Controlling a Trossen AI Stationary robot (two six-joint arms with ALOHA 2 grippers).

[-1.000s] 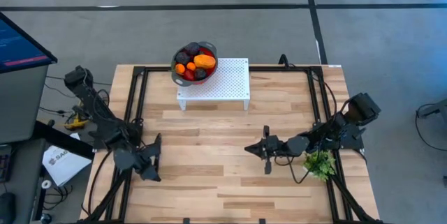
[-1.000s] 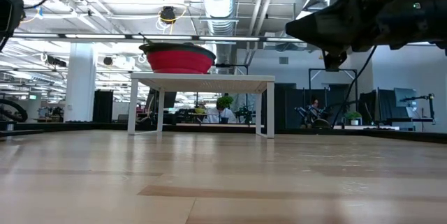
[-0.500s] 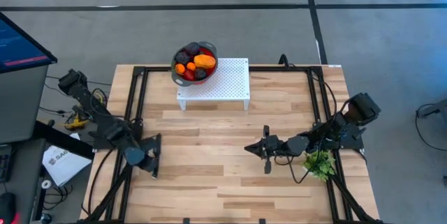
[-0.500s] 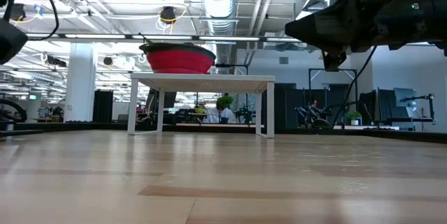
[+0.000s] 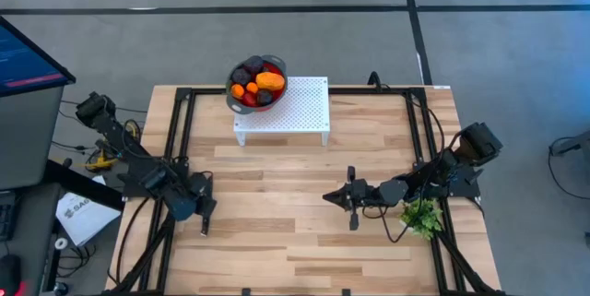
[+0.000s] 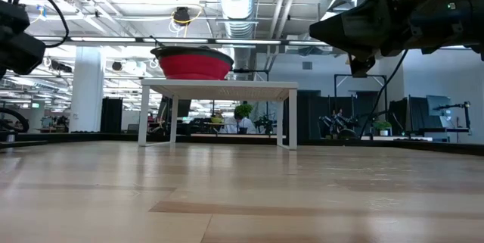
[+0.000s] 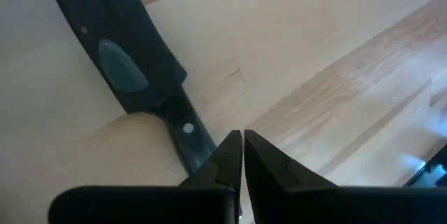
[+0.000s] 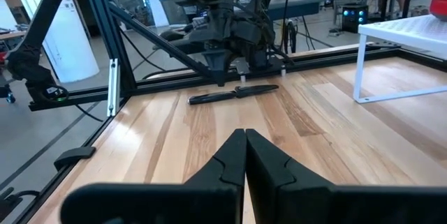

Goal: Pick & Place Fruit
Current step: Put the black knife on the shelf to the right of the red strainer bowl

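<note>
My left gripper needs to open its fingers, which stand shut beside the black knife-like object's handle [image 7: 187, 128], then straddle the object's handle [image 7: 198, 146] and close around it before lifting.
The fruit [image 5: 256, 82], dark purple, red and orange pieces with one larger orange-yellow piece [image 5: 269, 81], lies heaped in a red bowl [image 6: 192, 64] with a grey rim. The bowl stands on a white perforated stand [image 5: 293, 110] at the table's far edge. My left gripper [image 5: 201, 206] is shut and points down at the table near its left edge, over a flat black knife-like object [image 7: 133, 63]. My right gripper [image 5: 349, 198] is shut and hovers right of the table's middle, holding nothing. My left gripper [image 7: 242, 140] stands with its shut fingertips right beside the black object's thin part [image 7: 190, 137], coming from above. I cannot tell whether they touch it. The object lies flat on the table.
A green leafy sprig [image 5: 422, 215] lies at the table's right edge beside the right arm. Black frame rails [image 5: 181, 130] run along the left, far and right sides. Bare wood [image 5: 277, 195] lies between the two grippers and in front of the stand.
The left arm has drawn in and sunk lower, and its gripper has tipped from lying outstretched to pointing down at the table near the left edge. The right arm, the bowl and the fruit have kept still.
</note>
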